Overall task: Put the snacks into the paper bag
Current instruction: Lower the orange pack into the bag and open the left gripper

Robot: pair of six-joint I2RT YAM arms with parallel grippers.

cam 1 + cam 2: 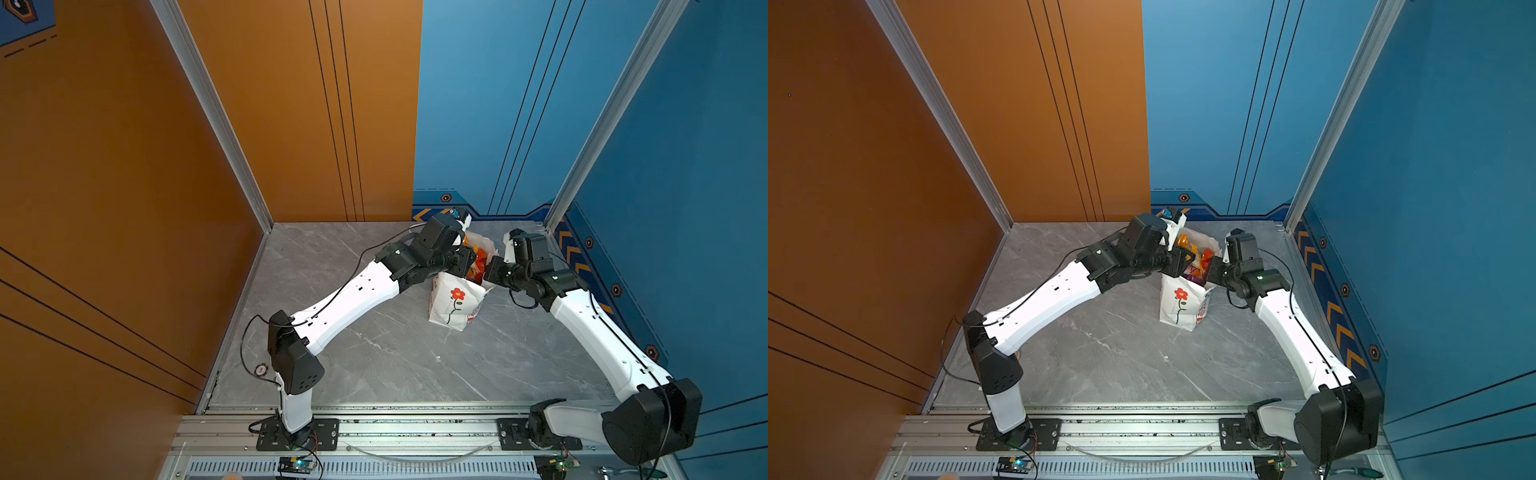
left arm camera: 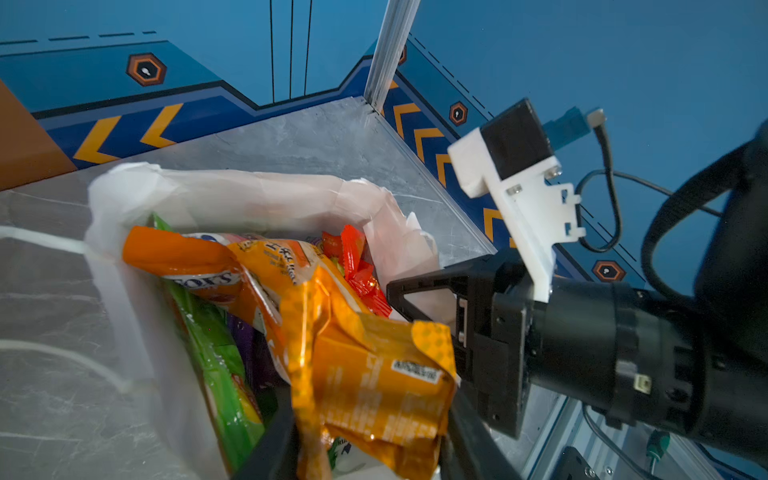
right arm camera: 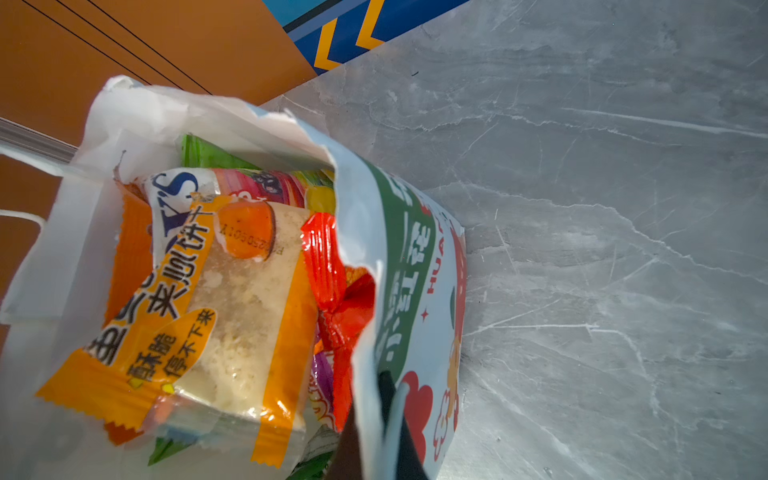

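The bag's opening (image 1: 1198, 257) is held wide by my right gripper under the crinkled orange-yellow packet (image 2: 380, 384), so my left gripper should keep going down until the packet dips inside, then let go.
The white paper bag (image 1: 453, 299) (image 1: 1179, 303) with a red flower stands upright near the back of the table, its mouth open. Several snacks fill it: an orange "FOX'S" packet (image 2: 187, 262), a green packet (image 2: 212, 353), a red one (image 2: 357, 266), and an orange-yellow biscuit packet (image 3: 232, 311). My left gripper (image 2: 370, 415) (image 1: 467, 266) hangs over the bag's mouth, shut on a crinkled orange-yellow packet (image 2: 365, 374). My right gripper (image 3: 388, 399) (image 1: 488, 270) is shut on the bag's right rim (image 3: 365, 232), with the paper pinched between its fingers.
The bag stands close to the blue back wall (image 1: 498, 124) and the right side wall (image 1: 665, 208). A round chip (image 1: 261, 369) lies by the left arm's elbow near the orange wall. An aluminium rail (image 1: 415, 432) runs along the table's front.
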